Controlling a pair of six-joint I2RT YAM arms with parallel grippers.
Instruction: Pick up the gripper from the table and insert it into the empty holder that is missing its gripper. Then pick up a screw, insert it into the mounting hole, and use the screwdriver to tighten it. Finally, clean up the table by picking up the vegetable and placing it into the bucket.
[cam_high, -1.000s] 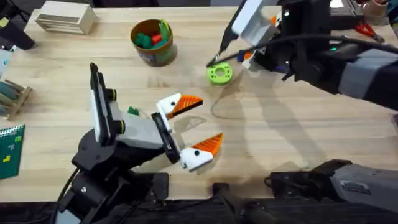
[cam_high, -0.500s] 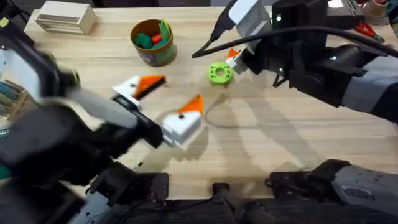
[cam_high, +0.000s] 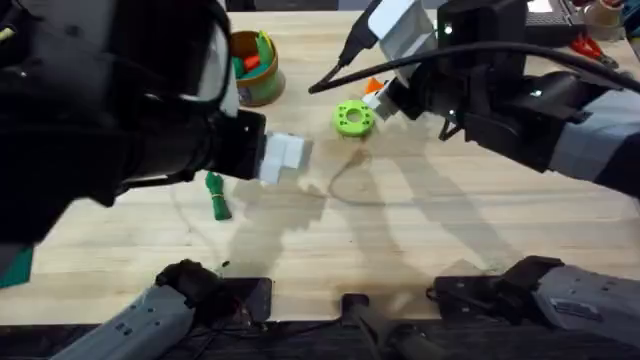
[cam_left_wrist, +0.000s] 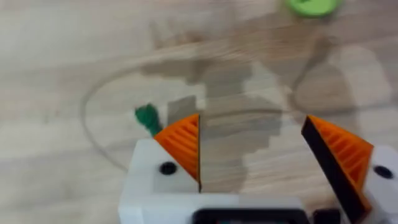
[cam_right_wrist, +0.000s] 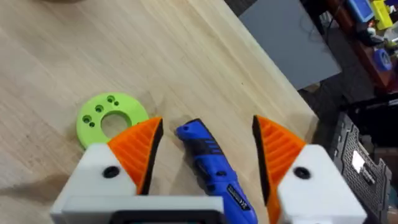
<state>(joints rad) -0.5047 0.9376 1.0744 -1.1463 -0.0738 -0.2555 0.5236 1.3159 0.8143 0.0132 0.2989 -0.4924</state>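
Note:
The vegetable (cam_high: 218, 196) will fall over and lie at a slant on top of the green and red pieces (cam_high: 251, 65) when the robot puts it in the bucket, because they already crowd the bucket.
The blue-handled utility knife (cam_right_wrist: 210, 163) lies on the wood table between the orange fingers of my right gripper (cam_right_wrist: 207, 121), which is open astride it. From overhead, that gripper (cam_high: 375, 92) hangs just right of the lime disc (cam_high: 352, 118). My left gripper (cam_left_wrist: 252, 124) is open and holds nothing, high above the table. The dark green vegetable (cam_left_wrist: 147, 117) lies below it, beside one fingertip. Overhead, the vegetable (cam_high: 215, 195) lies on the table left of centre. The bucket (cam_high: 255, 75) stands at the back, half hidden by my left arm. The loose gripper piece, holder and screw are out of view.
My left arm (cam_high: 110, 100) looms large and dark over the table's left half. The bucket holds green and red toy pieces. The lime disc (cam_right_wrist: 111, 117) with holes lies beside the utility knife. A faint ring mark (cam_high: 355, 185) shows mid-table. The table's edge runs close behind the right gripper.
My left arm has risen toward the camera and swung back left, uncovering the vegetable. The right gripper shifted slightly left a second ago and has held still since.

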